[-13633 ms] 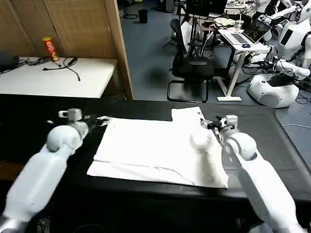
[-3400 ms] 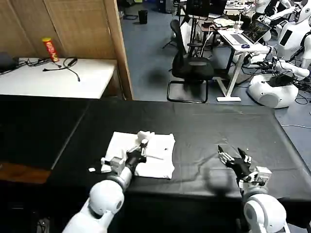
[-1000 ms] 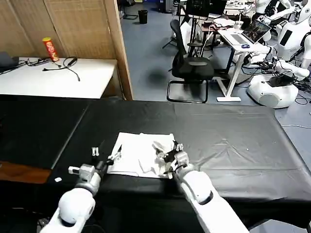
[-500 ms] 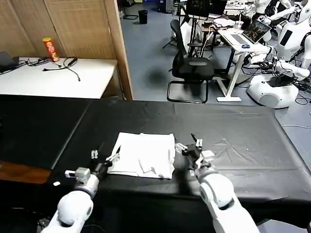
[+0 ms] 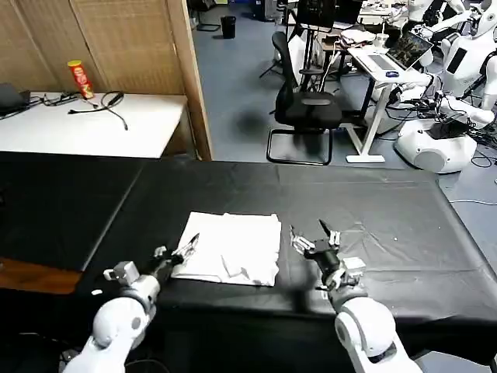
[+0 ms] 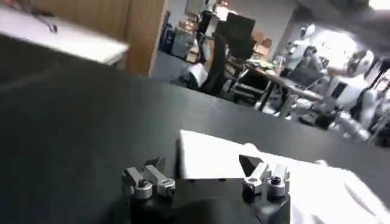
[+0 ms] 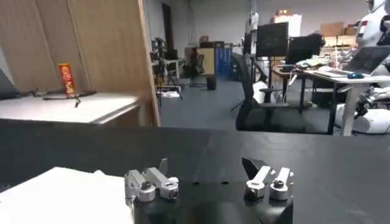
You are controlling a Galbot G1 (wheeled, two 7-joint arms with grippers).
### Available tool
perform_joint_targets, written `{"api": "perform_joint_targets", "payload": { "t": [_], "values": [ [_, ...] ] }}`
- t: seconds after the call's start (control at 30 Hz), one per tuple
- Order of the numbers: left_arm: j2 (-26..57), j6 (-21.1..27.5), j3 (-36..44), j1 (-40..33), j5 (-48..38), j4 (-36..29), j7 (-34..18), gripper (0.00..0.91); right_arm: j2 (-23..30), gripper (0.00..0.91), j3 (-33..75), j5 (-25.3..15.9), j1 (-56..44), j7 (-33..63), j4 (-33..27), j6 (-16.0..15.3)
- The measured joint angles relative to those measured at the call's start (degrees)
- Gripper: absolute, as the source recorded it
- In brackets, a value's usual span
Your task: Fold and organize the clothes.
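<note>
The white T-shirt (image 5: 227,247) has a plain upper side with loose fold edges (image 5: 235,269) lying on it. I should expect a printed front hidden underneath when I turn the white T-shirt over.
The clothes are one white T-shirt (image 5: 231,247), folded into a small flat rectangle on the black table (image 5: 373,202) near its front edge. My left gripper (image 5: 177,250) is open at the shirt's left front corner, just off the cloth. In the left wrist view the shirt (image 6: 317,189) spreads ahead of the open left gripper (image 6: 202,163). My right gripper (image 5: 311,237) is open over bare table, a short way right of the shirt. The right wrist view shows the right gripper (image 7: 206,164) holding nothing, with the shirt (image 7: 67,195) off to one side.
A white side table (image 5: 93,124) at the back left carries a red can (image 5: 80,78) and cables. Behind the black table stand an office chair (image 5: 307,101) and desks. Bare black tabletop stretches to the right and the back.
The right gripper has let go of the shirt and drawn away to the right, open. The left gripper has shifted slightly along the shirt's left edge. The shirt lies still and folded.
</note>
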Motion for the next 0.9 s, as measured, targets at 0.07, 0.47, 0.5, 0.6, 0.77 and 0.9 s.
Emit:
{"api": "perform_joint_targets", "payload": {
  "t": [0.07,0.47,0.5,0.6,0.77,0.9],
  "values": [
    [-0.2,0.0,0.0,-0.6,-0.7,0.8,0.0,0.868,0.1,0.878,0.1,0.0,-0.4,0.0,0.4,0.1],
    [-0.6,-0.1,-0.4,-0.7,-4.0,2.7,-0.4,0.0,0.6,0.878,0.5,-0.2,-0.5,0.0,0.6,0.3],
    [-0.6,-0.1,-0.5,-0.7,-4.3,2.7,-0.4,0.0,0.7,0.878,0.4,-0.2,-0.5,0.0,0.5,0.3],
    [-0.6,0.1,-0.6,-0.6,-4.7,2.7,-0.4,0.0,0.7,0.878,0.3,-0.3,-0.6,0.0,0.4,0.3],
    [-0.6,0.5,-1.1,-0.6,-2.9,2.3,-0.5,0.0,0.7,0.878,0.4,-0.3,-0.6,0.0,0.4,0.3],
    [0.1,2.5,-2.2,-1.1,2.6,1.0,0.0,0.0,0.8,0.878,0.7,-0.3,-1.1,0.2,0.4,0.4]
  ]
}}
